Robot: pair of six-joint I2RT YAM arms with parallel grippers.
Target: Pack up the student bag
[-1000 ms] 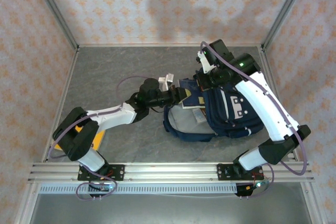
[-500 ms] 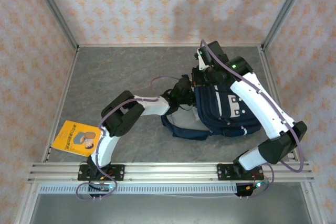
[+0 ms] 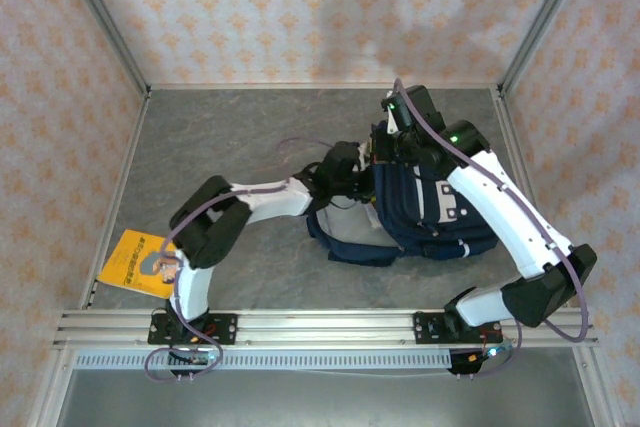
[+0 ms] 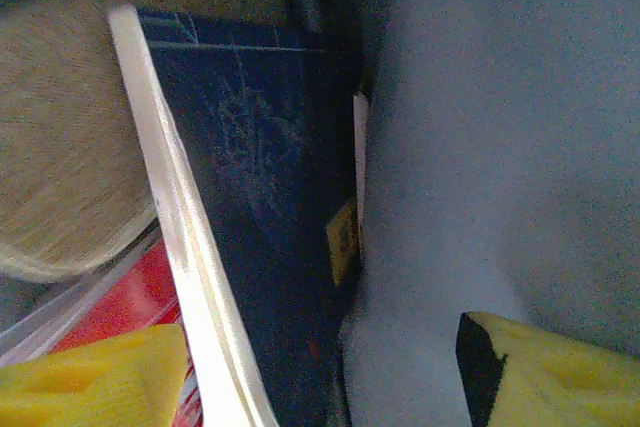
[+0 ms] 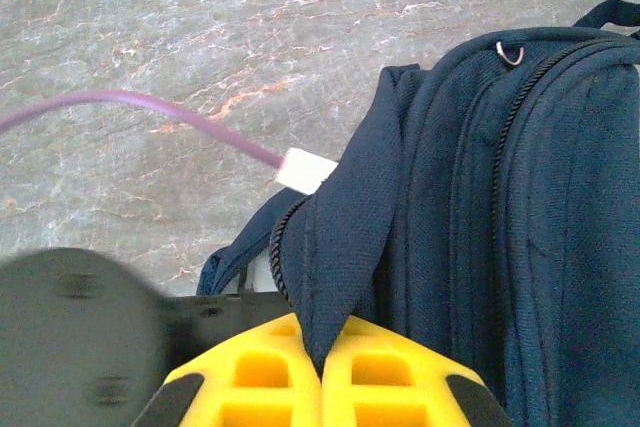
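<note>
The yellow book (image 3: 139,263) is at the front corner, too far for my right gripper to reach. Next, my left gripper slides it next to the bag (image 3: 272,241) for my right gripper.
The student bag (image 3: 430,209), navy with grey patches, lies right of the table's centre. My right gripper (image 5: 325,367) is shut on a navy fabric flap at the bag's mouth (image 5: 340,237) and holds it up; from above it sits at the bag's top left (image 3: 386,150). My left gripper (image 3: 358,175) reaches inside the mouth. In the left wrist view its yellow fingers (image 4: 545,372) stand wide apart. A dark blue book with a white edge (image 4: 260,187) lies between them inside the bag, clear of the right finger. A red book (image 4: 120,312) lies beside it.
A yellow book (image 3: 140,262) lies flat at the table's left front, by the left arm's base. The left arm's purple cable (image 5: 150,112) crosses the grey marbled table (image 3: 220,137). Patterned walls close the back and sides, and a metal rail (image 3: 320,325) runs along the front.
The left arm has stretched right, carrying its gripper from outside the bag's mouth to inside it, and the jaws have now opened. The right gripper still holds the flap.
</note>
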